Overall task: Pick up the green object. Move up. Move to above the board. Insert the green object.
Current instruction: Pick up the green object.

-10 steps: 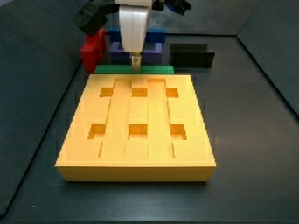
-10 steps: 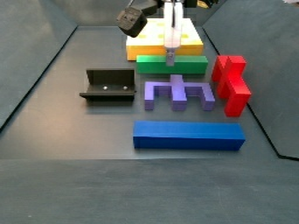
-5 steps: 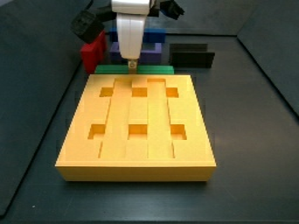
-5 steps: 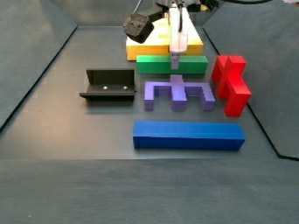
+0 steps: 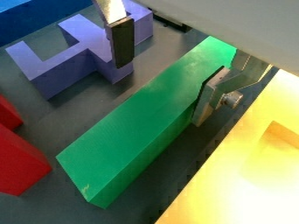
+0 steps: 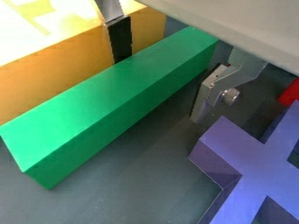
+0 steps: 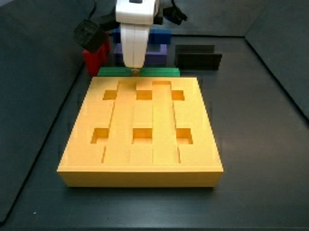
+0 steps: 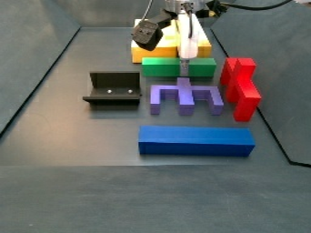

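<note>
I expect the green object to fit lengthwise when I put it into the board on the red block's side, because a long groove runs down the board there.
The green object is a long bar lying flat on the floor, next to one short edge of the yellow-orange board. It shows in both wrist views and both side views, partly hidden behind the board in a side view. My gripper is open and low over the bar, with one finger on each long side. Both fingers stand apart from the bar. The gripper also shows in both side views.
A blue-purple notched block, a red block and a long blue block lie beyond the green bar. The fixture stands to one side. Dark walls ring the floor.
My gripper has come down a little and shifted slightly along the green bar. The blocks and the board have not moved.
</note>
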